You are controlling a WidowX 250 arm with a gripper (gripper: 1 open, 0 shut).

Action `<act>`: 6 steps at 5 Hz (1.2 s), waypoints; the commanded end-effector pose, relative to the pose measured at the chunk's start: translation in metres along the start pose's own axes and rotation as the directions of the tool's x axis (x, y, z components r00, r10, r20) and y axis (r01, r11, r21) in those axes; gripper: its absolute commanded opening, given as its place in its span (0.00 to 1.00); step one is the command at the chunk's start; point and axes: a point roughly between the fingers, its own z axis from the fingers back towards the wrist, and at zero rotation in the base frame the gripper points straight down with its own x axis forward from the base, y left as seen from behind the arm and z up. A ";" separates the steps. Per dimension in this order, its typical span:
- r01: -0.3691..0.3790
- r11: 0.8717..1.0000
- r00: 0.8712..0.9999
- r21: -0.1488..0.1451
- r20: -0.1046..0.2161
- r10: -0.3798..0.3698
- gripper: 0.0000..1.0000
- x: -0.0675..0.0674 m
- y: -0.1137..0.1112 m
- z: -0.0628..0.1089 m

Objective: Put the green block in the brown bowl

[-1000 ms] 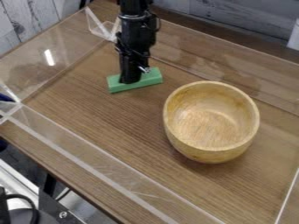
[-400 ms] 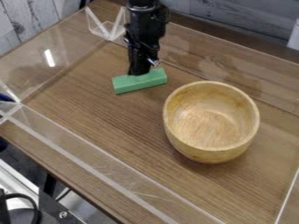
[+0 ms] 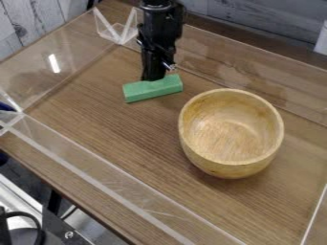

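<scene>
My gripper's fingers are at the green block's far edge (image 3: 152, 81), so next I open them, move back over the block's right half and grip it there before lifting.
The green block (image 3: 143, 91) is a small flat bright green piece on the wooden tabletop, left of and behind the brown bowl. My gripper (image 3: 155, 76) points straight down onto the block's top. Its dark fingers are just above the block's back edge, not gripping it. The brown bowl (image 3: 231, 163) is a round light-brown wooden bowl with a thick rim, sitting at the right front with nothing in it. A short stretch of bare table separates the block from the bowl's rim.
Clear acrylic walls (image 3: 52, 62) enclose the wooden table (image 3: 102, 134) on all sides. Their front edge runs diagonally at lower left. A grey wall panel lies behind the arm.
Since a second ago the gripper and the green block have both shifted a little to the right. Over the last half second nothing has visibly moved.
</scene>
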 end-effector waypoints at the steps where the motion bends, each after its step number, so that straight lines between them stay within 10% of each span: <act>1: 0.008 0.997 0.997 0.070 0.076 -0.013 0.00 0.012 0.006 0.028; 2: 0.008 0.998 0.997 0.066 0.075 -0.012 0.00 0.014 0.008 0.024; 3: 0.007 0.998 0.997 0.059 0.071 -0.011 1.00 0.015 0.011 0.018; 5: 0.005 0.999 0.999 0.053 0.052 -0.008 1.00 0.017 0.020 0.001; 6: 0.002 0.999 0.999 0.048 0.046 -0.005 0.00 0.018 0.022 -0.004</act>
